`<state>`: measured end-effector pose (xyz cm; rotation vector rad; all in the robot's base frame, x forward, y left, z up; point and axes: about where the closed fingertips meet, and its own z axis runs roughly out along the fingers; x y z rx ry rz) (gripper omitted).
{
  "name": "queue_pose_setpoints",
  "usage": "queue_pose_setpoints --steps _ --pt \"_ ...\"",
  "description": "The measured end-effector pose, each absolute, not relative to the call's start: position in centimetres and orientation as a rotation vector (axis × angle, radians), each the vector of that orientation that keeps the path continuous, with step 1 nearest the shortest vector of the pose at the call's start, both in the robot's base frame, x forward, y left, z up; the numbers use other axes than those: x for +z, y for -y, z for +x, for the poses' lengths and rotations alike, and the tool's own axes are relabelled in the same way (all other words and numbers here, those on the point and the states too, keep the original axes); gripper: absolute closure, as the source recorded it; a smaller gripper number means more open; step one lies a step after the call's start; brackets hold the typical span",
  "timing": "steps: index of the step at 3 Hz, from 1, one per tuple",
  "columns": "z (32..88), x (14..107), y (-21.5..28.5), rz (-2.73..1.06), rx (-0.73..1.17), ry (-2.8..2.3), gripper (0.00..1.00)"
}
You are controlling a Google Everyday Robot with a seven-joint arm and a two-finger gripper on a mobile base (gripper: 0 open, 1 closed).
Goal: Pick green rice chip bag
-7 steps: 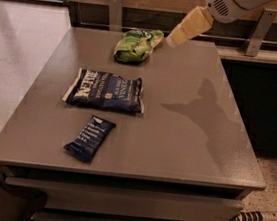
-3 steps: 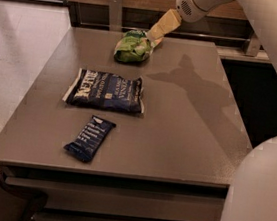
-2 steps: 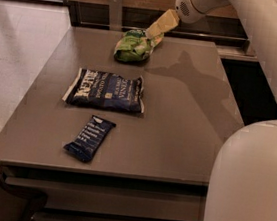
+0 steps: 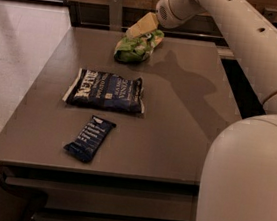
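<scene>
I expect the green rice chip bag (image 4: 137,46) to bunch up under my gripper and stay compact when I lift it, because it looks puffy and creased (image 4: 132,51).
The green rice chip bag (image 4: 134,47) lies on the far part of the grey table (image 4: 178,112), near its back edge. It is bright green, glossy and puffy. My gripper (image 4: 141,28) with its tan fingers is right over the bag's far top edge and seems to touch it. My white arm reaches in from the upper right and fills the right side of the view.
A large dark navy chip bag (image 4: 105,91) with white lettering lies mid-table. A small dark blue bar wrapper (image 4: 89,138) lies nearer the front edge. A wooden wall and a rail run behind the table. Light floor lies to the left.
My gripper has moved left and down from beside the green bag to its top edge. The arm has swung further into view. The bags on the table have not moved.
</scene>
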<state>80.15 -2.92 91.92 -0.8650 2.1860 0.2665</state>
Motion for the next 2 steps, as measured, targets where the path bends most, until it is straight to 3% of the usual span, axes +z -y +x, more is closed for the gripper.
queue_pose_setpoints --steps 2 --pt "79.7 86.4 -1.9 -0.664 0.387 -2.296 0.00"
